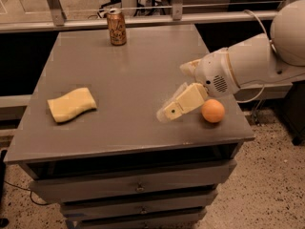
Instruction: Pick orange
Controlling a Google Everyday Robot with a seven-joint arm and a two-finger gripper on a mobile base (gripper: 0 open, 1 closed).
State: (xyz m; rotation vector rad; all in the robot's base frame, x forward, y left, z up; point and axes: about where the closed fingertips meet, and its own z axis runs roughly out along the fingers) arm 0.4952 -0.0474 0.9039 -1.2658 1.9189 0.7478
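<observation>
My open fingers extend beyond the orange beside the near finger [213, 110], so my gripper should retreat toward the table's near corner and aim them at the orange.
The orange [213, 111] is a small round fruit resting on the grey table [133, 75] near its front right corner. My gripper [175, 92] reaches in from the right, low over the table, just left of the orange. Its jaws are open: one cream finger [183, 102] slants down toward the table right beside the orange, the other [189, 67] sits farther back. The orange lies outside the jaws, to the right of the near finger, and the gripper holds nothing.
A wavy yellow sponge [71, 104] lies at the front left of the table. A gold-brown drink can [116, 26] stands at the back centre. Drawers sit below the table top; a railing runs behind it.
</observation>
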